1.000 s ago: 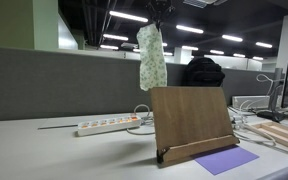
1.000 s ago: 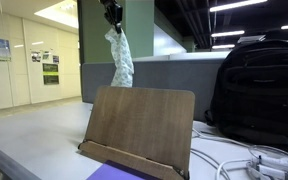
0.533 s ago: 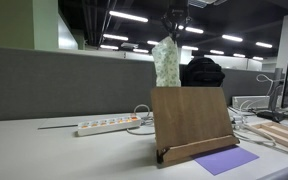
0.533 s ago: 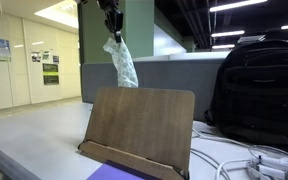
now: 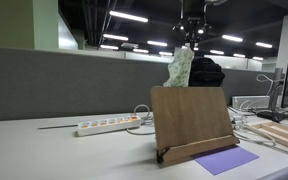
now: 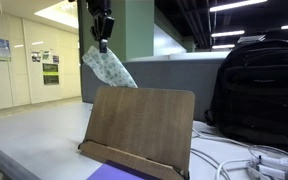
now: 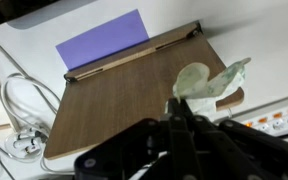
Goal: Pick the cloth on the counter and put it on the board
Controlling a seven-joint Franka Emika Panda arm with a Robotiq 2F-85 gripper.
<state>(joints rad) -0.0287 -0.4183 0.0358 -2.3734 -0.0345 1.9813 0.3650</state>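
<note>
The cloth's lower end (image 5: 176,82) is hanging behind the board's top edge. Next, my gripper swings back toward my base over the board's front (image 5: 190,115) and opens so that the cloth drapes there.
The pale mint-green speckled cloth (image 5: 181,67) hangs from my gripper (image 5: 191,40), which is shut on its top. It dangles above and behind the top edge of the upright tan wooden board (image 5: 191,120). In an exterior view the cloth (image 6: 108,68) swings sideways under the gripper (image 6: 102,42), just above the board (image 6: 142,128). In the wrist view the cloth (image 7: 210,83) lies over the board's (image 7: 124,95) upper edge, below my gripper (image 7: 180,108). The grey-white counter (image 5: 44,150) carries the board.
A purple sheet (image 5: 225,160) lies in front of the board. A white power strip (image 5: 108,126) and cables sit on the counter. A black backpack (image 6: 256,90) stands beside the board. Pale wooden slats (image 5: 282,135) lie at one side. A grey partition (image 5: 54,85) runs behind.
My gripper has carried the cloth sideways and lower, from beside the board to above its top edge. The cloth now swings out at an angle.
</note>
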